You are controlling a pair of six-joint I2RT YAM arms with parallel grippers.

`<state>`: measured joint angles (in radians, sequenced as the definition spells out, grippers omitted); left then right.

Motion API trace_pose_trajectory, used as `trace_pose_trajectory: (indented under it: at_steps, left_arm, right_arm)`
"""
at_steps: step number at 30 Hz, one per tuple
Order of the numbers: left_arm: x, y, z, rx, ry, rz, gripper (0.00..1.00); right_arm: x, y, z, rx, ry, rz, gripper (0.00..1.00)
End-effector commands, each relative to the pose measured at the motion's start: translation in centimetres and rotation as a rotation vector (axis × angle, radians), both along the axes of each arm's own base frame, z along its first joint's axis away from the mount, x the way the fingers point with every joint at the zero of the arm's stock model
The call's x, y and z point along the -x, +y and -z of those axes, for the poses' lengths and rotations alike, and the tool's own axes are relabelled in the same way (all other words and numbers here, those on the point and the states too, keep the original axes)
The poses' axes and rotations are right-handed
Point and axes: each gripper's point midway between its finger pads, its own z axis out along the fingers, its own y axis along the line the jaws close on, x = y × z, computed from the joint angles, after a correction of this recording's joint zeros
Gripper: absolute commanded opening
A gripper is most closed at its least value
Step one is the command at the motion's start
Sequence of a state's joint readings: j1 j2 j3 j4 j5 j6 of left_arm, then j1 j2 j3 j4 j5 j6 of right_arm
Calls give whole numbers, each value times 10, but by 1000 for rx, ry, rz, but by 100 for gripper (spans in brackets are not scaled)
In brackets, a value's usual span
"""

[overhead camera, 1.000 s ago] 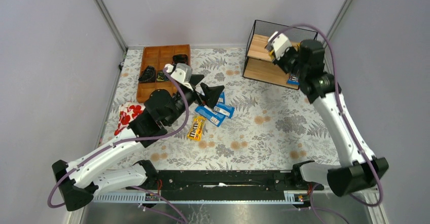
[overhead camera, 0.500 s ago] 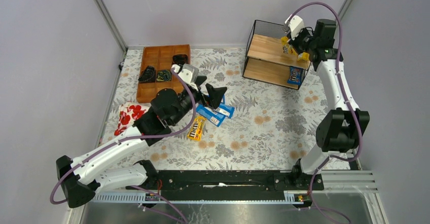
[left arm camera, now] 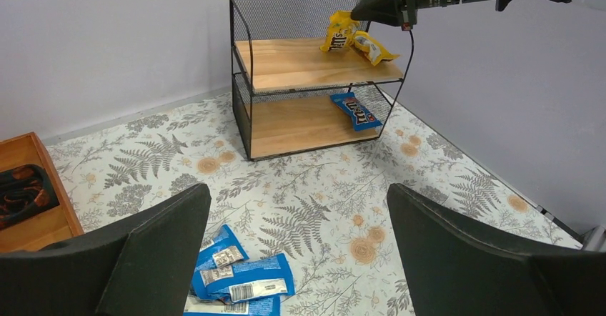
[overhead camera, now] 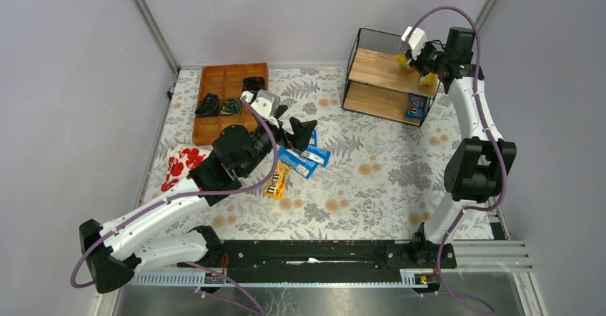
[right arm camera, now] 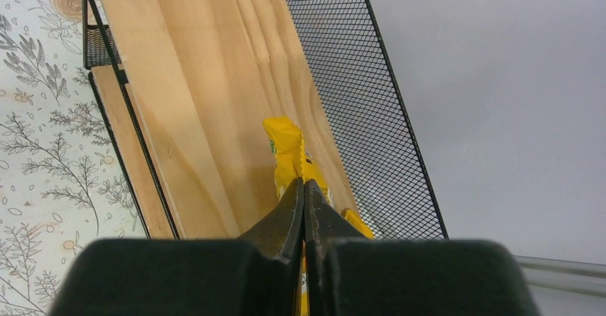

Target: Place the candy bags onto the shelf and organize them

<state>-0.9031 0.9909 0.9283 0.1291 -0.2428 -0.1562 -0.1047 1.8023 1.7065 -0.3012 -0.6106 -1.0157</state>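
My right gripper should keep lowering the held yellow bag (overhead camera: pixel 401 59) and let go of it on the top board (overhead camera: pixel 400 75), because the bag is over open wood next to the second yellow bag.
The shelf (overhead camera: pixel 377 80) stands at the back right. My right gripper (overhead camera: pixel 412 60) is shut on a yellow candy bag (right arm camera: pixel 289 148) and holds it over the back right of the top board (right arm camera: pixel 207 94). A second yellow bag (left arm camera: pixel 376 48) lies on that board beside it. A blue bag (overhead camera: pixel 416 105) lies on the lower board. My left gripper (overhead camera: pixel 296 134) is open and empty above a pile of three blue bags (left arm camera: pixel 243 277) on the table; the gripper also shows in its wrist view (left arm camera: pixel 298 191). Another yellow bag (overhead camera: pixel 277 180) lies on the table near them.
A brown compartment tray (overhead camera: pixel 214 125) with dark items sits at the back left. A red-and-white floral pouch (overhead camera: pixel 182 164) lies left of the left arm. Grey walls close in the table on three sides.
My right arm has swung back and right, carrying the yellow bag from the front of the shelf to over the back right of the top board. The left gripper has shifted only slightly.
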Motion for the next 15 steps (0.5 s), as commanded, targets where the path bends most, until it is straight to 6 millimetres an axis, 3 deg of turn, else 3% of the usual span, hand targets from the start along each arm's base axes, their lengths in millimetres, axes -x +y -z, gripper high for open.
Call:
trace_pose_trajectory:
  at_steps: [1, 5, 15]
  left_arm:
    - [-2, 2, -15, 30, -49, -21, 99]
    - [-2, 3, -15, 29, -51, -23, 99]
    - [-2, 2, -15, 29, -51, -20, 99]
  right_arm:
    - [-2, -1, -7, 1, -71, -73, 0]
    - [-5, -8, 8, -2, -40, -95, 0]
    - [-3, -4, 12, -104, -21, -160, 2]
